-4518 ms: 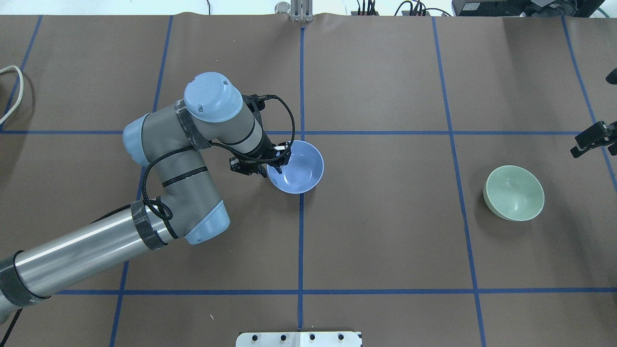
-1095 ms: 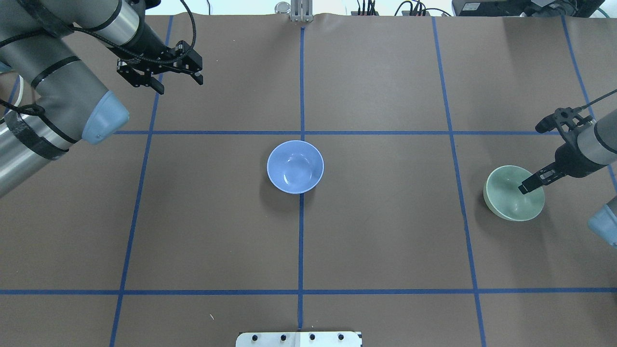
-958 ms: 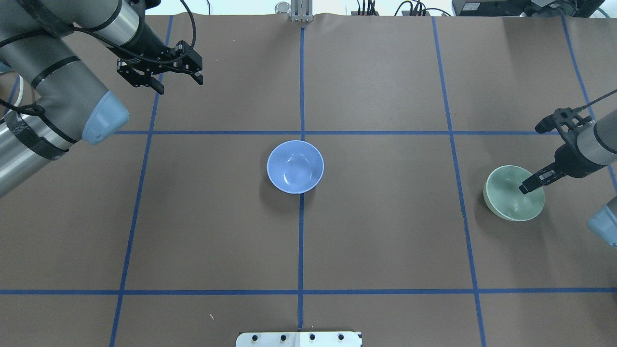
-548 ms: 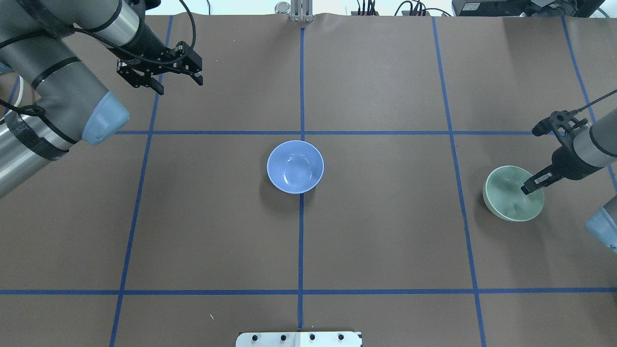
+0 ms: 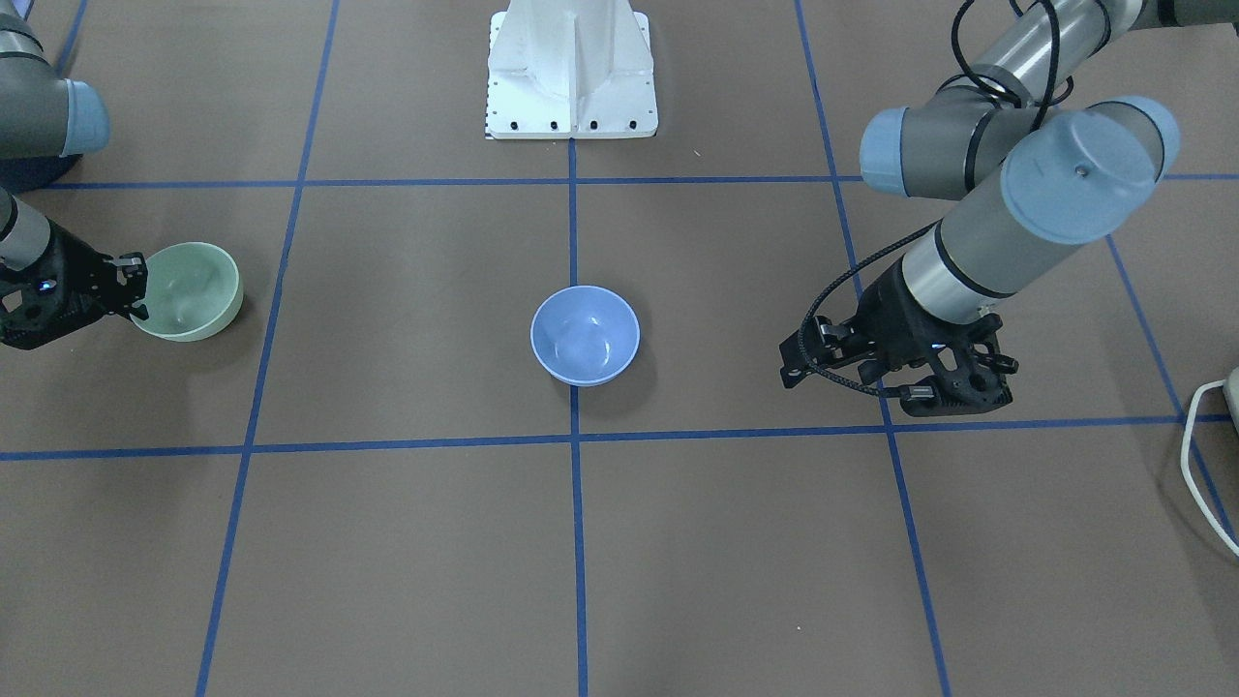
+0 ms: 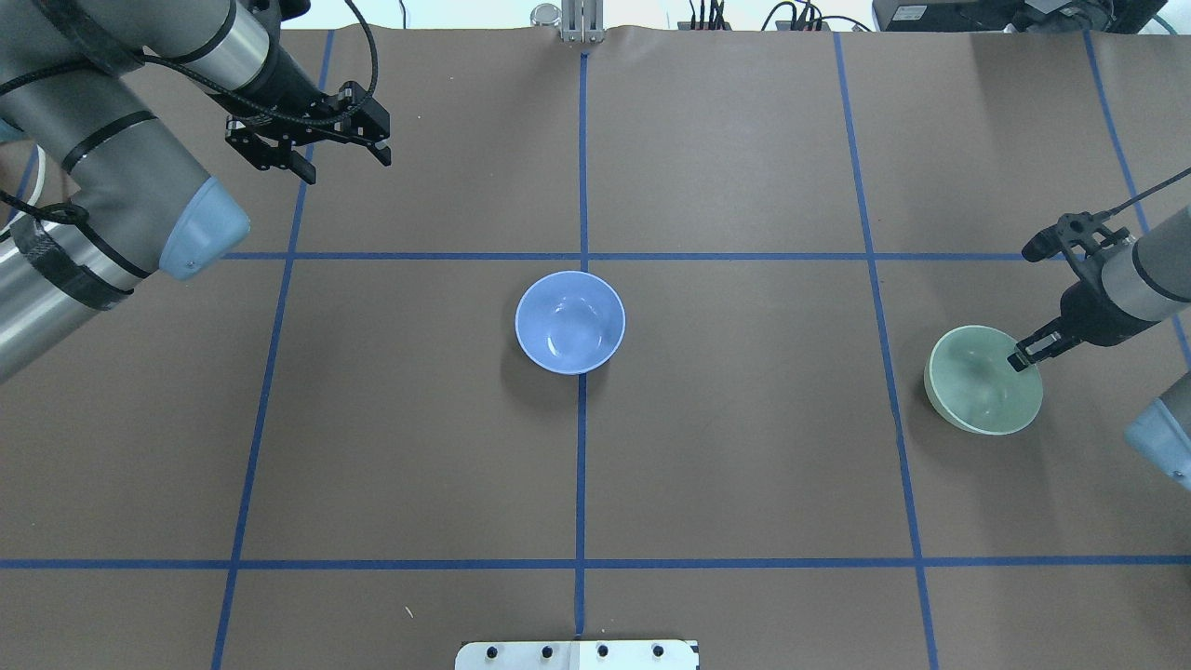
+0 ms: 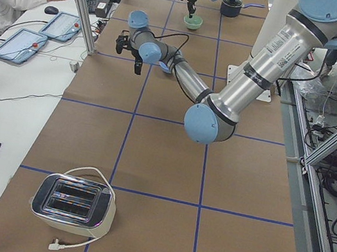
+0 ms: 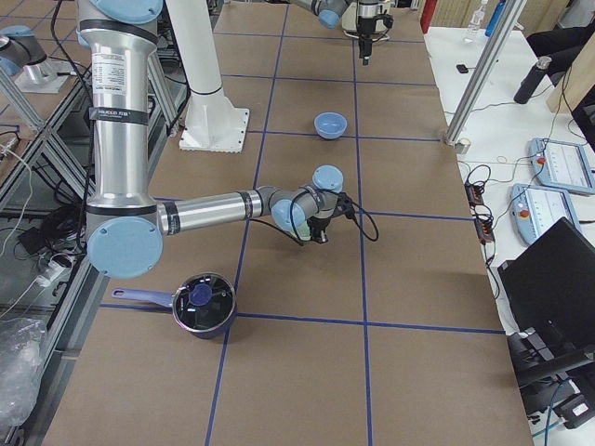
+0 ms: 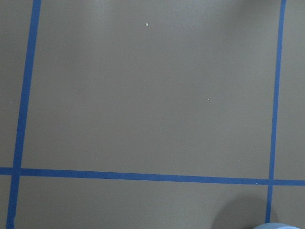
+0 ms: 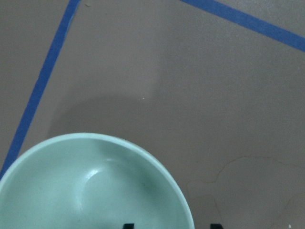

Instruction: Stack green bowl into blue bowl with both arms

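Note:
The green bowl (image 5: 191, 292) will nest with its rim just above the blue bowl's rim when the robot lowers it, because both bowls' rims (image 5: 584, 288) look about equally wide.
The green bowl (image 6: 977, 386) sits upright at the table's right side; it also shows in the front view (image 5: 189, 290) and fills the lower left of the right wrist view (image 10: 90, 186). My right gripper (image 6: 1033, 354) is closing on its rim. One fingertip (image 10: 127, 225) is inside the bowl and the other is outside, with a gap on both sides. The blue bowl (image 6: 569, 322) stands empty at the table's centre (image 5: 585, 335). My left gripper (image 6: 321, 158) is open and empty, above the far left of the table, well away from both bowls.
The white pedestal base (image 5: 571, 87) stands at the robot's side of the table. A toaster (image 7: 73, 201) sits near the left end with its white cable (image 5: 1210, 455). A dark pot with a lid (image 8: 200, 305) sits near the right end.
My left gripper let go of the blue bowl and drew back to the far left. My right gripper came over the green bowl's rim, and the bowl has shifted slightly toward the centre.

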`<move>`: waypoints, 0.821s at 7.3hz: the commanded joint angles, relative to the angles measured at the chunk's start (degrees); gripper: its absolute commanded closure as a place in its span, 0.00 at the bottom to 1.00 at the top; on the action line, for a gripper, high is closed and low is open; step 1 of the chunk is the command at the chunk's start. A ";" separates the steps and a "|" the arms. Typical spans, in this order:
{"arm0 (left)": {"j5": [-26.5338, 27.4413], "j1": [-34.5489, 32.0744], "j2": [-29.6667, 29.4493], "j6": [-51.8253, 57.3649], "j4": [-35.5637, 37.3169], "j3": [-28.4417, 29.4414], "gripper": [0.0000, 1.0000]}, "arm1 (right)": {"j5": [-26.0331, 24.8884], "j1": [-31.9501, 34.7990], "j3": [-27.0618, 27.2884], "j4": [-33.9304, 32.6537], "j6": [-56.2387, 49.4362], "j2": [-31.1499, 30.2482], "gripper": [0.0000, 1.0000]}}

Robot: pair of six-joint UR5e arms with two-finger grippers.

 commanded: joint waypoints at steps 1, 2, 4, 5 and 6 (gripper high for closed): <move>0.00 0.00 0.00 0.07 -0.16 0.19 0.03 | -0.04 0.02 -0.11 -0.01 0.34 0.15 0.89; 0.00 0.00 0.00 0.07 -0.16 0.19 0.03 | -0.04 0.02 -0.03 -0.01 0.34 0.33 0.89; 0.09 0.00 0.00 0.07 -0.25 0.36 0.03 | 0.57 0.02 0.32 -0.01 0.43 0.59 0.89; 0.09 0.00 0.00 0.07 -0.25 0.62 0.03 | 0.75 0.02 0.41 -0.01 0.43 1.03 0.89; 0.09 0.00 0.00 0.42 -0.34 0.71 0.03 | 0.75 0.02 0.33 -0.09 0.43 1.99 0.89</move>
